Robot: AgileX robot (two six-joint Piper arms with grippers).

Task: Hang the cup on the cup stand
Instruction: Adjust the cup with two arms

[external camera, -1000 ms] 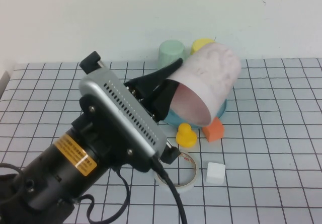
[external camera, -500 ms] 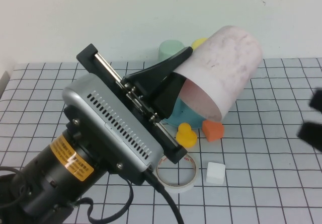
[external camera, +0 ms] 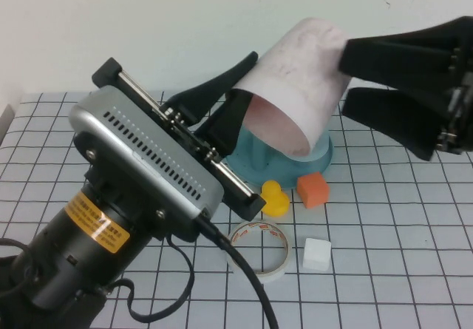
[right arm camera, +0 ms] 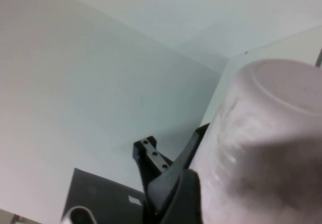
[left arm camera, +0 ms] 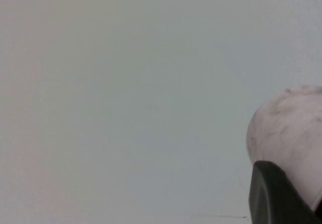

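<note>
Light blue (external camera: pixel 320 150) shows under the pale pink cup (external camera: pixel 301 77), so I should expect that another cup is hidden behind it, already on the cup stand.
My left gripper (external camera: pixel 250 77) is shut on the rim of the pale pink cup (external camera: pixel 303 70), one finger outside the wall and one inside. It holds the cup tilted in the air, mouth facing down and toward me. Under the cup sits the teal cup stand (external camera: pixel 251 159); its round base shows, and so does the lower part of a peg and of a light blue cup on the stand. My right gripper (external camera: pixel 346 74) reaches in from the right, open, its fingers straddling the cup's closed end. The left wrist view shows the cup (left arm camera: pixel 289 133) beside one dark finger (left arm camera: pixel 274 199). In the right wrist view the cup (right arm camera: pixel 261 133) fills the space by my finger (right arm camera: pixel 176 199).
On the checked table in front of the stand lie a yellow duck (external camera: pixel 275 198), an orange block (external camera: pixel 312 189), a white cube (external camera: pixel 317 254) and a roll of tape (external camera: pixel 259 249). The left arm's body fills the near left.
The left gripper has raised the cup and swung it slightly left. The right gripper came in from the right edge and now stands open around the cup's closed end.
</note>
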